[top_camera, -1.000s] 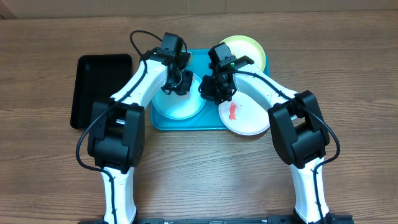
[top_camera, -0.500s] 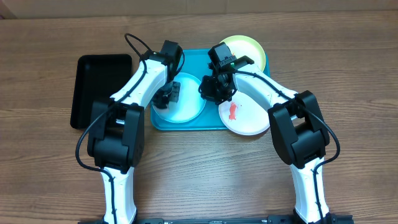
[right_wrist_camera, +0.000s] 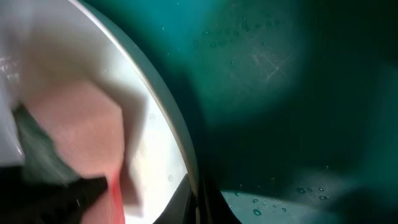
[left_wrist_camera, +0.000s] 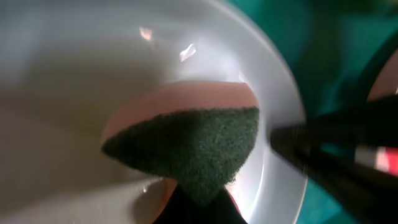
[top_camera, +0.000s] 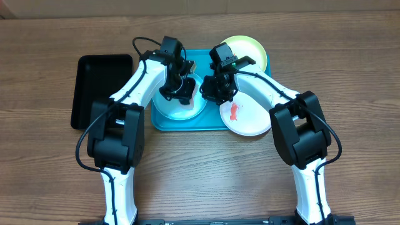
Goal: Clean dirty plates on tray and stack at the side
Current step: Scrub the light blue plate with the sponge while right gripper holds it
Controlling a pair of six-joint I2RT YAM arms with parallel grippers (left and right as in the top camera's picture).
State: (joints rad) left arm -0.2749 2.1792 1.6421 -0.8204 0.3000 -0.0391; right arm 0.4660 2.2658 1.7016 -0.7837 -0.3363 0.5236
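Next, I sweep the sponge back across the light blue plate's opposite side with my left gripper, since the sponge is near the rim my right gripper pinches.
The light blue plate lies on the left part of the turquoise tray. My left gripper is shut on a sponge with a green scouring face, pressed onto the plate's inside near its right rim. My right gripper is shut on that plate's right rim. The white plate, with a red smear, lies at the tray's right front, overhanging it. The yellow-green plate lies at the back right.
A smaller black tray lies on the wooden table left of the turquoise tray. The two arms nearly meet over the tray's middle. Water droplets show on the tray floor.
My left gripper with the sponge swept left across the light blue plate and has come back right toward the rim. The right gripper and the other plates have not moved.
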